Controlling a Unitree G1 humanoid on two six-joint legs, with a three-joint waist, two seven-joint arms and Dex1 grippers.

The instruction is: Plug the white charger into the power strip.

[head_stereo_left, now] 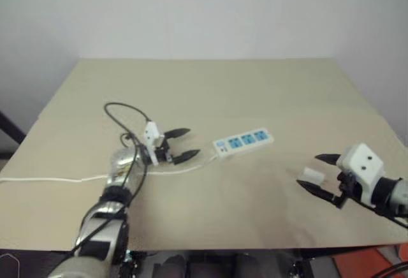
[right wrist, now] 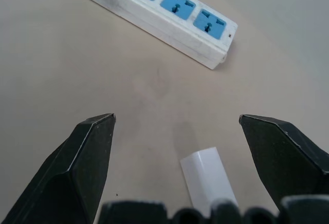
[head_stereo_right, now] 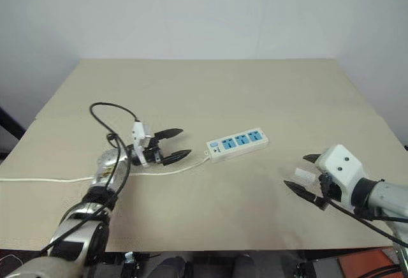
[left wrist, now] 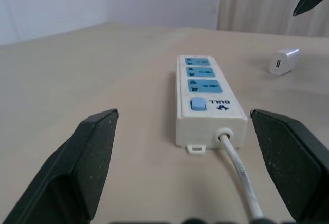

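Observation:
The white cord is lying in a loose curve, so I expect the power strip to turn and move closer freely when I pull it by its end with the switch.
The power strip, a long white bar with three blue sockets, lies mid-table with its thin cord running off to the left. My left gripper hovers open just off its switch end, fingers pointing along the strip. The white charger lies flat on the table at the right, and is also seen past the strip. My right gripper stands open with the charger between its two fingers, and I cannot see either finger touching it.
The strip's white cord trails across the tan table to its left edge. A black cable loops above my left wrist. The table's front edge lies close under both arms.

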